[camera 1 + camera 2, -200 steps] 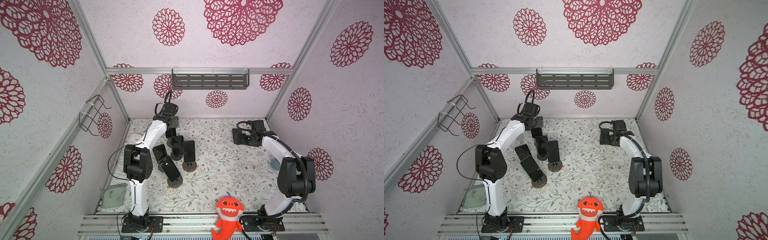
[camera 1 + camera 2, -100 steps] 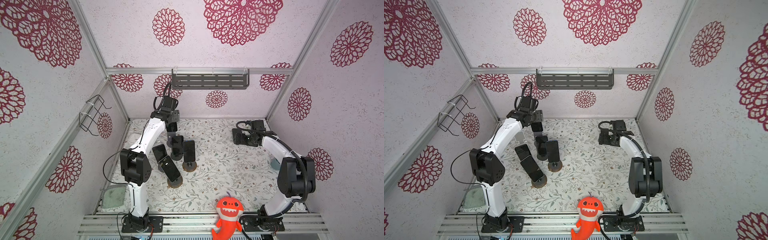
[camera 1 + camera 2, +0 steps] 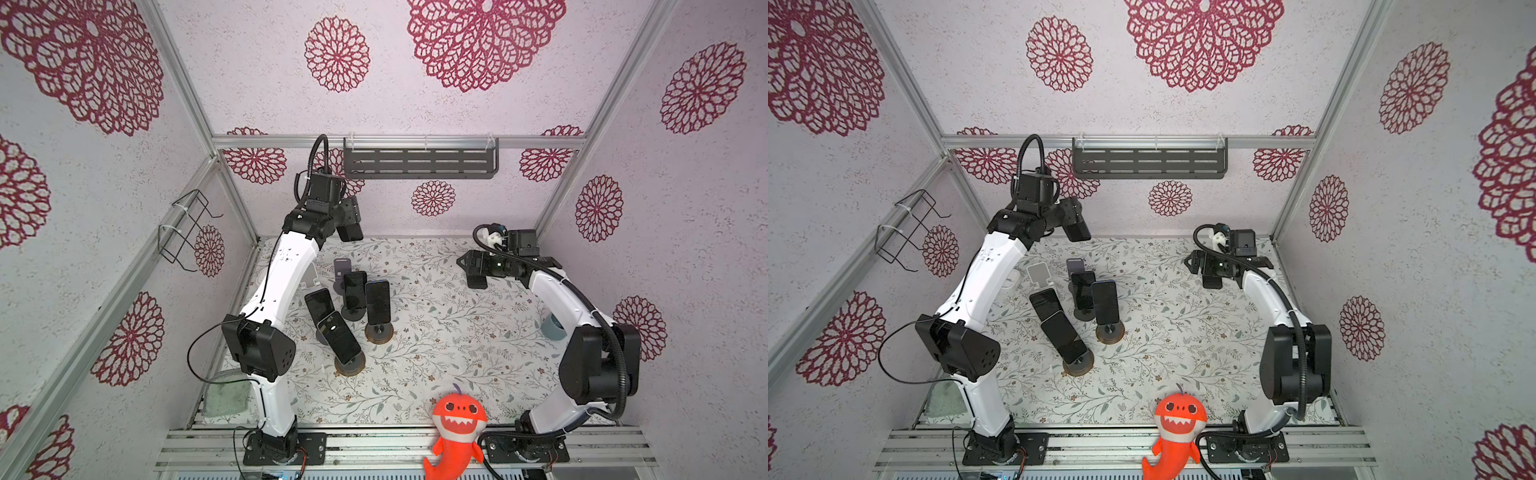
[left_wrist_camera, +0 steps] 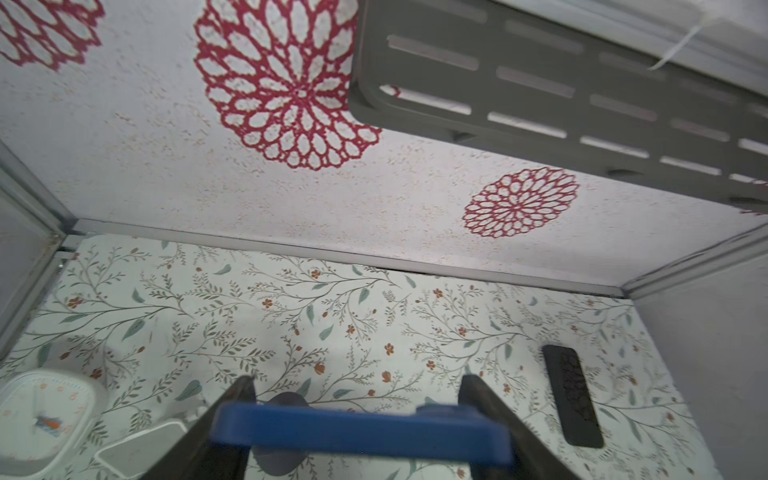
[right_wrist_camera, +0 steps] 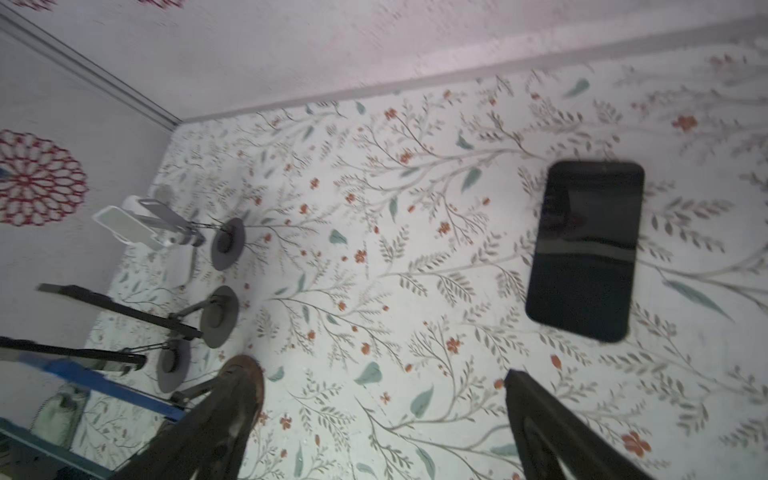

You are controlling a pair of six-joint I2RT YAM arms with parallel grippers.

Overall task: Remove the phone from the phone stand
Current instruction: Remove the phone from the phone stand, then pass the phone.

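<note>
With my left gripper spanning the blue phone's width [image 4: 360, 432] at its upper end, my right gripper next takes the phone's lower end [image 3: 1078, 232] before my left gripper takes the phone's side.
My left gripper [image 3: 347, 220] [image 4: 359, 386] is shut on a phone [image 3: 350, 231] [image 3: 1079, 231] with a blue case [image 4: 361, 432], held across the fingers high above the floor by the back wall. Below it stands a lavender phone stand [image 3: 341, 266] [image 3: 1074, 265] with nothing on it. Several more stands with dark phones [image 3: 377, 301] cluster to the left of centre. My right gripper [image 3: 467, 266] [image 5: 380, 376] is open over bare floor, beside a black phone [image 3: 477, 282] [image 5: 586, 249] lying flat.
A white bare stand [image 3: 1038, 275] and a white clock [image 4: 45, 415] sit by the left wall. A grey shelf [image 3: 419, 162] hangs on the back wall, a wire basket [image 3: 187, 228] on the left wall. An orange plush [image 3: 457, 419] and a green cloth [image 3: 226, 399] lie at the front.
My left arm has risen up and back toward the wall, carrying the phone away from the lavender stand. The right arm has risen a little and shifted sideways.
</note>
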